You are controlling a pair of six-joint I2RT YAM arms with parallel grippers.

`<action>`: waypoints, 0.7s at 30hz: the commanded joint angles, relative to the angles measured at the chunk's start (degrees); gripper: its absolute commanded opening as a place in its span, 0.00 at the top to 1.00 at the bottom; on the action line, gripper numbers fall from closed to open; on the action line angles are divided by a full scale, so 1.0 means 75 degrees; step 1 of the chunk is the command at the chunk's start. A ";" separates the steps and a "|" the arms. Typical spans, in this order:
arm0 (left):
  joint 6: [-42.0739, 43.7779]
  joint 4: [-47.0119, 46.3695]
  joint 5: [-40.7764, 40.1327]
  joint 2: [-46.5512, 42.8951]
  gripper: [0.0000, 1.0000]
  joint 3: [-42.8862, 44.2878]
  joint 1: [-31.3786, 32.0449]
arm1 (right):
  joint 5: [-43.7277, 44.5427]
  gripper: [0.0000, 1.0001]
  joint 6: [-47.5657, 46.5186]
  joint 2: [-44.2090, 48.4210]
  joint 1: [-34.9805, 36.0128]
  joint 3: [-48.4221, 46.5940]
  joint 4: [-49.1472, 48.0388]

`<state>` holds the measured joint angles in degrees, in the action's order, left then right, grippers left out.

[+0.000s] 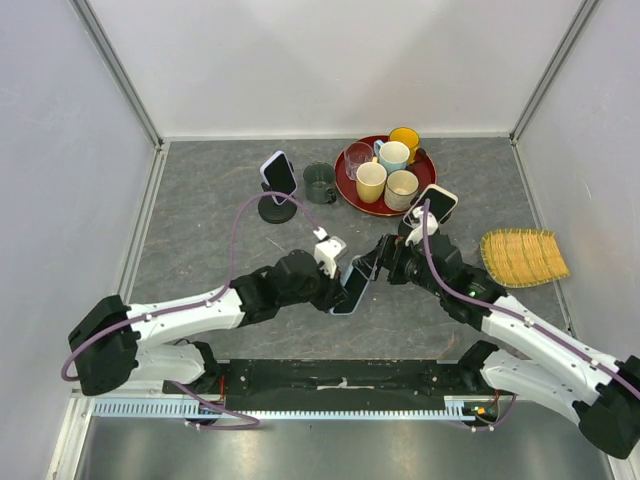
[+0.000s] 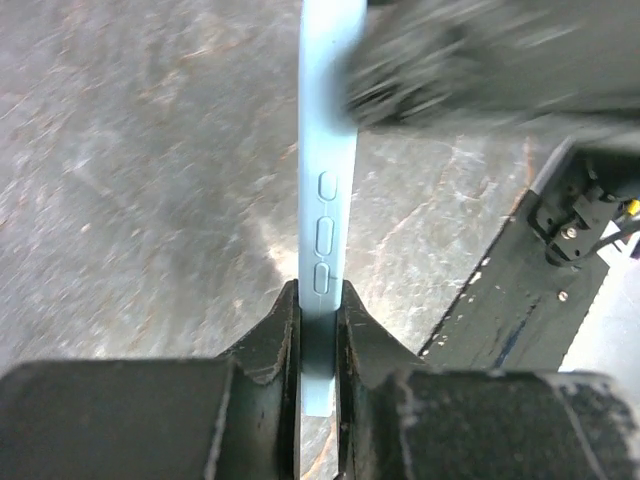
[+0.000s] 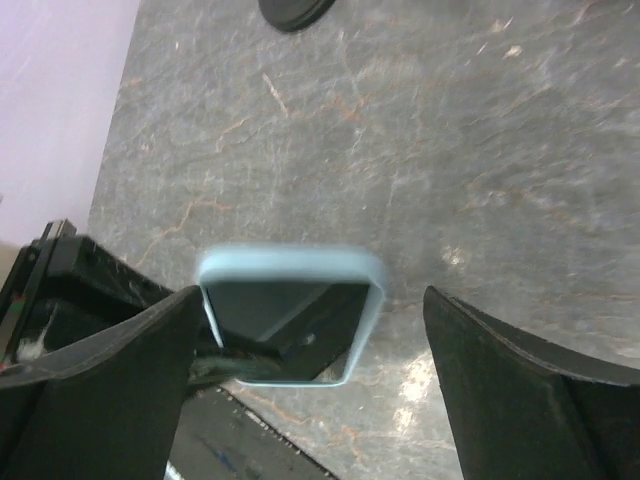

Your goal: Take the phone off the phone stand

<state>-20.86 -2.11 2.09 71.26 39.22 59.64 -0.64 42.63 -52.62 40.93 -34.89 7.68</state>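
I should keep carrying the light blue phone (image 1: 351, 289) with my left gripper, as my right gripper is open around it, to the clear table (image 1: 215, 238) next to the purple-cased phone and let go there.
A phone in a light blue case (image 1: 351, 287) is off any stand, held just above the table in front of the arms. My left gripper (image 1: 336, 283) is shut on its lower end; in the left wrist view the jaws (image 2: 320, 335) pinch the phone's thin edge (image 2: 328, 170) with its side buttons showing. My right gripper (image 1: 377, 262) is open at the phone's upper end. In the right wrist view the phone (image 3: 290, 305) sits between my spread fingers (image 3: 110, 370), close to the left one and apart from the right one.
A purple-cased phone (image 1: 279, 172) sits on a black stand (image 1: 277, 211) at the back left. A white-cased phone (image 1: 437, 203) sits on another stand right of centre. A red tray (image 1: 349, 190) holds several cups, with a dark mug (image 1: 319, 183) beside it. A woven mat (image 1: 523, 256) lies right.
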 commanded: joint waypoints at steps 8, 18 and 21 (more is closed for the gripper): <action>-0.1155 0.1684 0.0203 -0.2270 0.98 -0.1409 -0.3471 | 0.2125 0.02 -0.0856 0.1309 -0.0102 0.0012 0.0675; -0.0958 0.3221 0.0165 -0.2038 0.98 -0.0403 -0.5336 | 0.2231 0.02 -0.1535 0.1484 -0.0101 0.0106 0.0757; -0.0559 0.3270 0.1122 -0.1815 0.98 -0.0144 -0.6741 | 0.2207 0.02 -0.1618 0.1765 -0.0101 0.0281 0.0675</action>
<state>-27.99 22.33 2.24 56.58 32.75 18.98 15.09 33.15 -41.93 40.23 -34.30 13.74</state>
